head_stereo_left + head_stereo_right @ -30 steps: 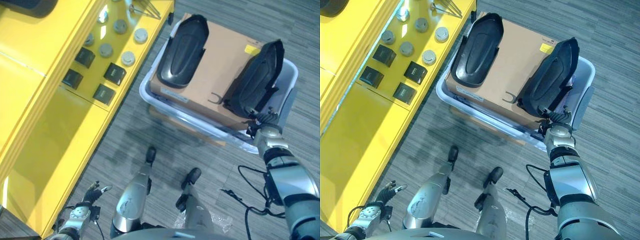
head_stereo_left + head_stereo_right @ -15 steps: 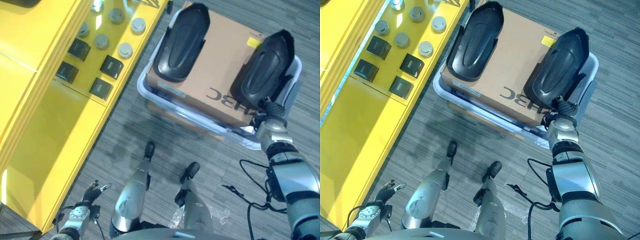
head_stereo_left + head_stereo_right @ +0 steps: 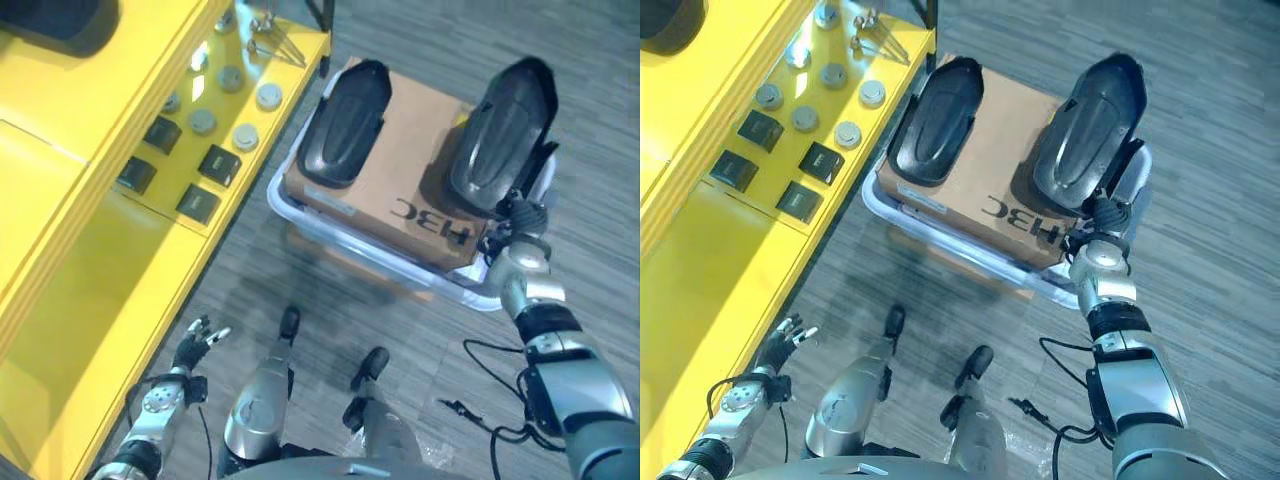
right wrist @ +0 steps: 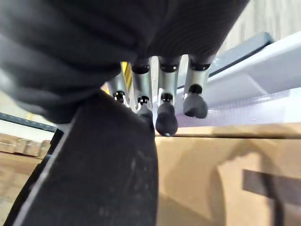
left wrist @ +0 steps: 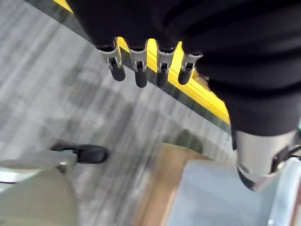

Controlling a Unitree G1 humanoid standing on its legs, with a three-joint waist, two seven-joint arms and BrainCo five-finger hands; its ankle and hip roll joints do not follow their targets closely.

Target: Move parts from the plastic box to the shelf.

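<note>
My gripper will uncover a yellow label on the cardboard box when it carries the tipped-up black part (image 3: 503, 137) away, because a yellow sliver (image 3: 462, 118) shows beside the black part.
Two black moulded parts lie on a cardboard box (image 3: 405, 175) that sits in the pale plastic box (image 3: 290, 205). The left part (image 3: 343, 125) lies flat. The right part (image 3: 500, 135) is tipped up off the cardboard, and my right hand (image 3: 515, 215) is shut on its near end. In the right wrist view the fingers (image 4: 164, 113) curl over the part's black edge (image 4: 94, 174), with the cardboard (image 4: 211, 174) underneath. My left hand (image 3: 195, 345) hangs low beside the yellow shelf (image 3: 90, 270), open and holding nothing; its fingers (image 5: 141, 66) are straight.
On the yellow shelf lie several small black blocks (image 3: 218, 162) and grey discs (image 3: 245, 135), with a metal tool (image 3: 270, 35) at the far end. The plastic box stands close to the shelf's corner. Grey carpet floor lies around it.
The right part's near end has risen off the cardboard in my right hand, baring print beneath it. My left hand has come up a little. The camera has shifted.
</note>
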